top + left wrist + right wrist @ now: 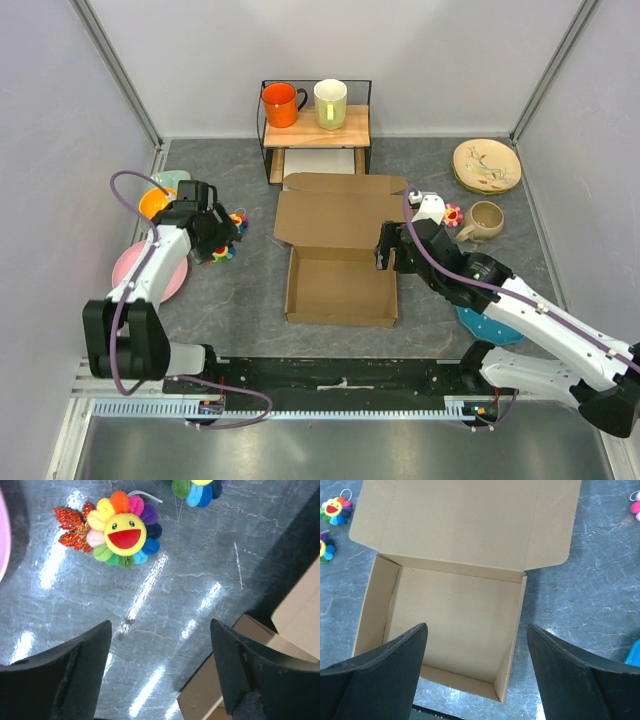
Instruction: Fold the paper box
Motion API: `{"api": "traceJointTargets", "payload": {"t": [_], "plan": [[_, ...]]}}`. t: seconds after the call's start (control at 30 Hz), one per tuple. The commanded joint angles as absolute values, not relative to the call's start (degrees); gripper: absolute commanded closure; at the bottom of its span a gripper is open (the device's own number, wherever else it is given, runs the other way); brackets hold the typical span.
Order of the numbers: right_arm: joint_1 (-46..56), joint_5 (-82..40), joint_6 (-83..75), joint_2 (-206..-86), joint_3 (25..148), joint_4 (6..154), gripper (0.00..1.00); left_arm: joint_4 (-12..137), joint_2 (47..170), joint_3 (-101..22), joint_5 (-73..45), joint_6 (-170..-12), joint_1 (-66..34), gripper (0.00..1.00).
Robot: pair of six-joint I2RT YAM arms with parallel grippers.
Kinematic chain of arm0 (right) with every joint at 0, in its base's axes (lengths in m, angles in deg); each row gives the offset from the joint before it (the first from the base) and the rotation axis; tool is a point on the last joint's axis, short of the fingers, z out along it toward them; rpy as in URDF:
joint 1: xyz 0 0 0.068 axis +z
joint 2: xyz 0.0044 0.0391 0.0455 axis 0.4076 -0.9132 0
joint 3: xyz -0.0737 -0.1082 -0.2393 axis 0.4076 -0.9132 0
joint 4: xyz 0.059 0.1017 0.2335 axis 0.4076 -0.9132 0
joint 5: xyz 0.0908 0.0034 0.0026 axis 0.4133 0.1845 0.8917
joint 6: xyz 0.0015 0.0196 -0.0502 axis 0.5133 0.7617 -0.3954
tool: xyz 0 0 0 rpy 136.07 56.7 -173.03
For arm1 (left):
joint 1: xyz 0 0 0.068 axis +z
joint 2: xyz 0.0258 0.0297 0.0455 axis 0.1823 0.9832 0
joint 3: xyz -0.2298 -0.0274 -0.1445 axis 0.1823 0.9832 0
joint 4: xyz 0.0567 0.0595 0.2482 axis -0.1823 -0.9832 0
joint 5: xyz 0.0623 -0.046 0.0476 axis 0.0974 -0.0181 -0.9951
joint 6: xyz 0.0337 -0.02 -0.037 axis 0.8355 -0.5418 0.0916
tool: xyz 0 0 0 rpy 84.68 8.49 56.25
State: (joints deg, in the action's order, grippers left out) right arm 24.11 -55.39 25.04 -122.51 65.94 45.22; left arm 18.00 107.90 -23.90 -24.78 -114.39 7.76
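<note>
Next, I put the rear toy (239, 220) inside the paper box (335, 288) with my left gripper before folding, because the box is empty and the plush toys lie across it from my right gripper.
The paper box (340, 285) is brown cardboard, a shallow tray with four standing walls and its lid flap (340, 215) lying open toward the back. The right wrist view looks down into its empty inside (452, 625). My right gripper (385, 252) is open and empty, above the box's right wall. My left gripper (222, 240) is open and empty, over the table left of the box; a corner of the box (240, 680) shows at its right finger.
Rainbow flower plush toys (125, 530) lie left of the box. A pink plate (135, 275) and orange bowl (155, 203) sit far left. A wooden shelf (315, 130) with two mugs stands behind the box. A plate (487, 165), a mug (485, 222) and a blue item (490, 325) sit right.
</note>
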Motion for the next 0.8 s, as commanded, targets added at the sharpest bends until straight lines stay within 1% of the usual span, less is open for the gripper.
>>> {"api": "traceJointTargets", "payload": {"t": [0.0,0.03,0.37,0.5,0.77], "plan": [[24.11,-50.38,23.9,-120.41,66.64,45.35,0.12,25.73,112.36,-27.66,-23.06,-114.98,8.66,0.02],[24.02,-49.85,23.99,-120.24,66.64,45.26,0.11,26.72,113.33,-27.84,-22.89,-115.42,8.66,0.01],[24.11,-49.76,21.09,-122.17,70.41,41.22,0.09,29.62,132.31,-40.57,-26.49,-113.85,8.66,0.01],[24.11,-49.84,20.74,-123.31,71.38,40.17,0.08,29.45,140.3,-45.49,-27.54,-112.44,8.66,0.06],[24.02,-49.76,20.92,-126.83,73.23,38.76,0.08,27.79,148.66,-52.62,-30.35,-111.21,8.66,0.08]]}}
